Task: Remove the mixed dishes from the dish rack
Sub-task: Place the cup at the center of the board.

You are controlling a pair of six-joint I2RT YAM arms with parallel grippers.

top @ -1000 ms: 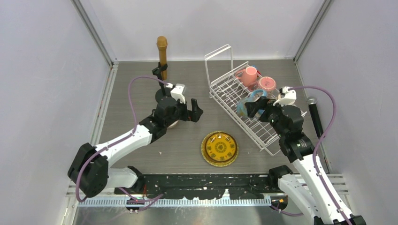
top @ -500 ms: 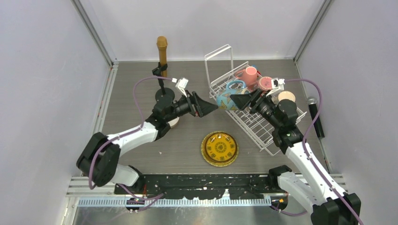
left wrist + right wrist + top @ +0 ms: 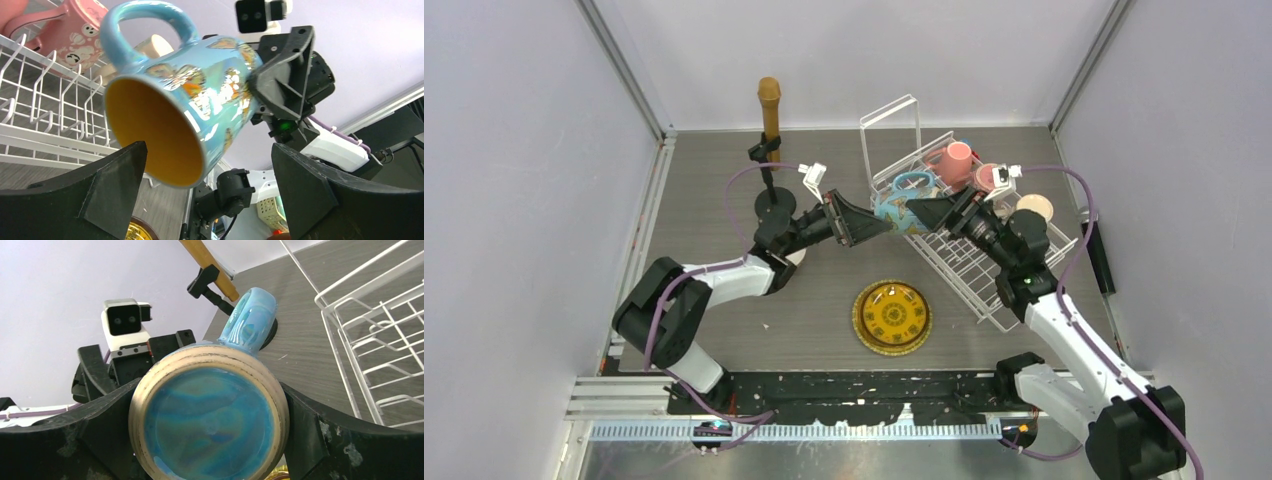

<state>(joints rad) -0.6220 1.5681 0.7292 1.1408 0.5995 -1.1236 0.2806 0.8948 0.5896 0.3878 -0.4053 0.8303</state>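
Note:
Next, my left gripper clamps its fingers, now open in front of the blue cup's opening and not yet around it, onto the cup's open end before my right gripper frees the cup's base.
My right gripper is shut on the base end of a blue butterfly-patterned cup with a yellow lining. It holds the cup sideways in the air, over the left end of the white wire dish rack. The right wrist view shows the cup's blue base clamped between my fingers. My left gripper is open, its jaws in front of the cup's mouth and not yet around it, and the right finger stands clear of it. Two pink mugs and a cream cup sit in the rack.
A yellow-orange patterned plate lies on the table in front of the rack. The brown microphone on its black stand is at the back left. A black microphone lies right of the rack. A pale dish shows partly under my left arm.
My right gripper lifted the blue cup out of the rack and carried it left. My left gripper swung right to meet it and now faces the cup's mouth.

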